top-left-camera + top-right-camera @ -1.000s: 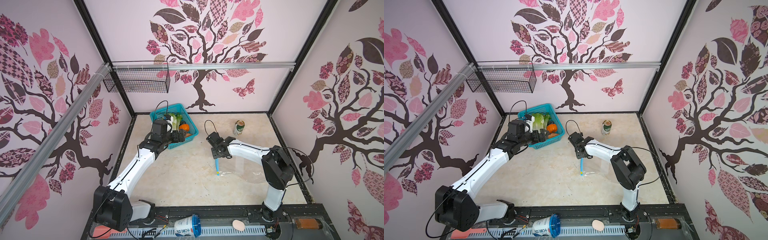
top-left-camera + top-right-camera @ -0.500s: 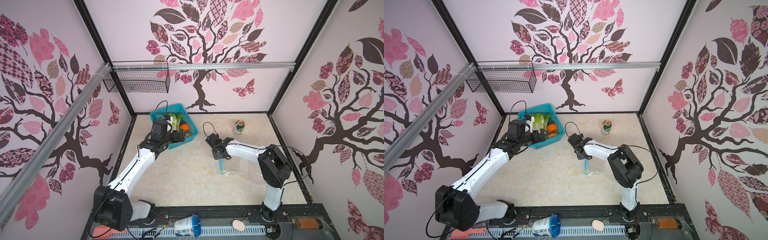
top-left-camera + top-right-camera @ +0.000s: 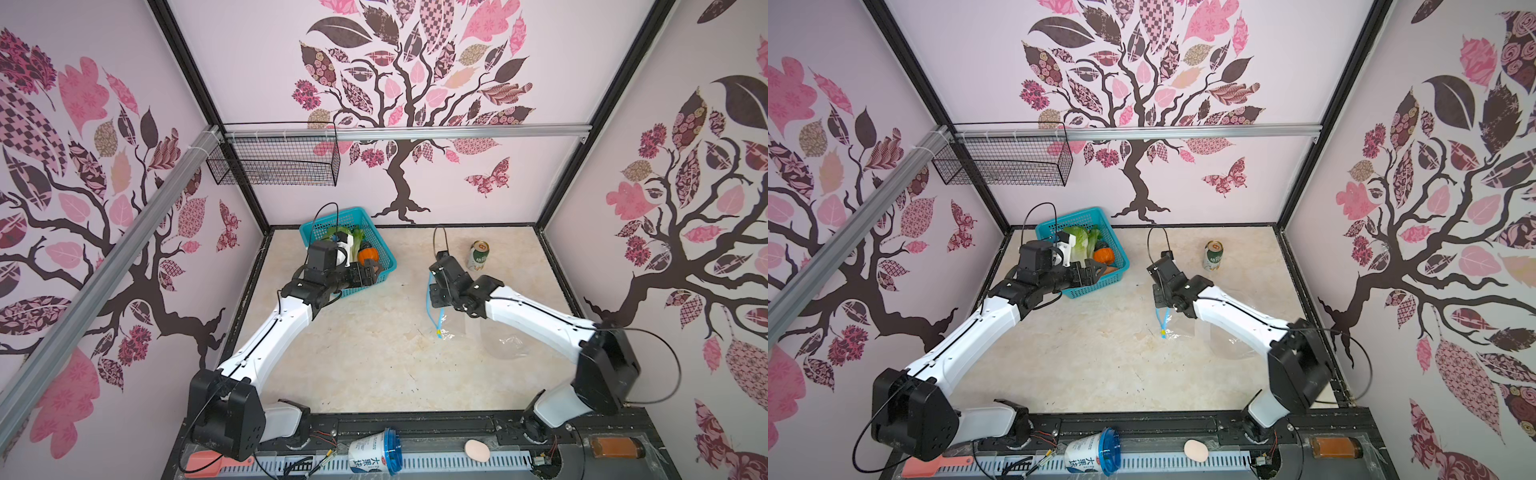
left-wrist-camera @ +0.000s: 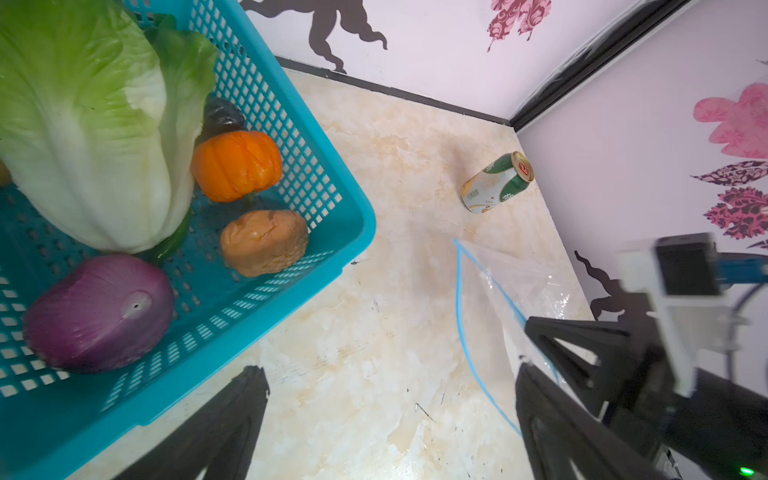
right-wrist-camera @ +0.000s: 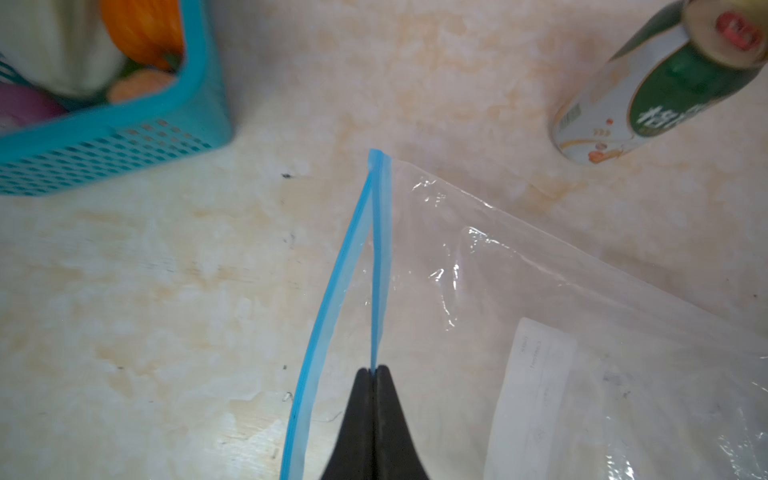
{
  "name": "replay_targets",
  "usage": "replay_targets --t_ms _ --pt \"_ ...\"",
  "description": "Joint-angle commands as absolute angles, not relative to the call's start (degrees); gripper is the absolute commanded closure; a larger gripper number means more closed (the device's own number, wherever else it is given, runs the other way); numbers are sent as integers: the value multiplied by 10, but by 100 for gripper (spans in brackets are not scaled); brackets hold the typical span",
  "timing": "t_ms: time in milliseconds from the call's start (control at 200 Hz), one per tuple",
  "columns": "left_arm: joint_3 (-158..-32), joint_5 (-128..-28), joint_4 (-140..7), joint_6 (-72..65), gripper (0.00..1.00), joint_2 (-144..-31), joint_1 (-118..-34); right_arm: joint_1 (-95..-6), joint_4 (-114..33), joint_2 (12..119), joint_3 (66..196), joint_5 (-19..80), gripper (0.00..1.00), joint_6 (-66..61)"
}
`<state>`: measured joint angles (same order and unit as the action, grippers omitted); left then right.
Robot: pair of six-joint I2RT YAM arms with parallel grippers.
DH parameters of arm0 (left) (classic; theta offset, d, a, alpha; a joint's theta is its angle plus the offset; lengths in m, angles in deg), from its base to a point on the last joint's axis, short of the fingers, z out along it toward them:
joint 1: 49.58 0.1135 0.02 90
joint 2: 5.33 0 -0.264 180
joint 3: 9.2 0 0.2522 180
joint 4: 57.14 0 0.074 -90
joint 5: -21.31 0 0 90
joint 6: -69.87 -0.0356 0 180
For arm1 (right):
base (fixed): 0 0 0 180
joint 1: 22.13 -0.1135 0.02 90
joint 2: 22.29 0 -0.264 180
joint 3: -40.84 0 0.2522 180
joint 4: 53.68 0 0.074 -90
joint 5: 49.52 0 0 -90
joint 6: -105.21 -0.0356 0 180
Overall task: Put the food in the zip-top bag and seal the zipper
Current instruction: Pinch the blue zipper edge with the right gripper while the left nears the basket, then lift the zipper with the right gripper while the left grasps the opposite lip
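My right gripper is on one edge of the blue zipper [image 5: 377, 336], and the other edge is loose. My left gripper should grab the loose edge [image 5: 326, 320] before it fetches food.
The food lies in the teal basket [image 4: 332, 208]: napa cabbage [image 4: 83, 124], orange pumpkin [image 4: 237, 164], potato [image 4: 264, 243] and purple onion [image 4: 97, 311]. My left gripper [image 4: 386, 415] is open and empty, just off the basket's near corner, also seen in a top view [image 3: 376, 272]. The clear zip-top bag [image 5: 582, 332] lies on the table to the right. My right gripper [image 5: 376, 371] is shut on one lip of the blue zipper [image 5: 380, 270], holding it apart from the other lip [image 5: 332, 291]. The yellow slider [image 3: 438, 332] sits at the strip's near end.
A green-white can [image 3: 478, 255] stands behind the bag near the back wall. A black wire basket [image 3: 274, 166] hangs on the back left wall. On the front rail lie a tipped cup [image 3: 374, 457], a pinkish egg [image 3: 476, 451] and a brown bottle [image 3: 615, 446].
My right gripper has shut on one lip of the zipper and raised it a little, so the strip's near end slid back slightly. The left arm has hardly moved.
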<state>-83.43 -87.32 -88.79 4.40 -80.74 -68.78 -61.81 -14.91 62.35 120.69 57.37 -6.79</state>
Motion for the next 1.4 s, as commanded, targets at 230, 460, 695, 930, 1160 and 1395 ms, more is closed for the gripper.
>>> replay_targets --t_ms 230,460,695,930,1160,1395 --pt "-745 -933 -779 184 4 -757 -736 -582 -362 461 1087 433 100 -100" --pt "-738 -931 -750 197 5 -753 -761 -580 -415 479 1078 359 100 -106" --pt "-752 -922 -709 217 14 -824 -814 -581 -482 486 1053 296 100 -145" --pt "-773 -917 -691 219 49 -878 -843 -581 -480 492 1040 265 100 -154" --pt "-781 -925 -698 223 100 -893 -846 -587 -437 496 1042 322 100 -116" --pt "-786 -912 -715 223 100 -883 -849 -638 -346 527 1096 428 62 -56"
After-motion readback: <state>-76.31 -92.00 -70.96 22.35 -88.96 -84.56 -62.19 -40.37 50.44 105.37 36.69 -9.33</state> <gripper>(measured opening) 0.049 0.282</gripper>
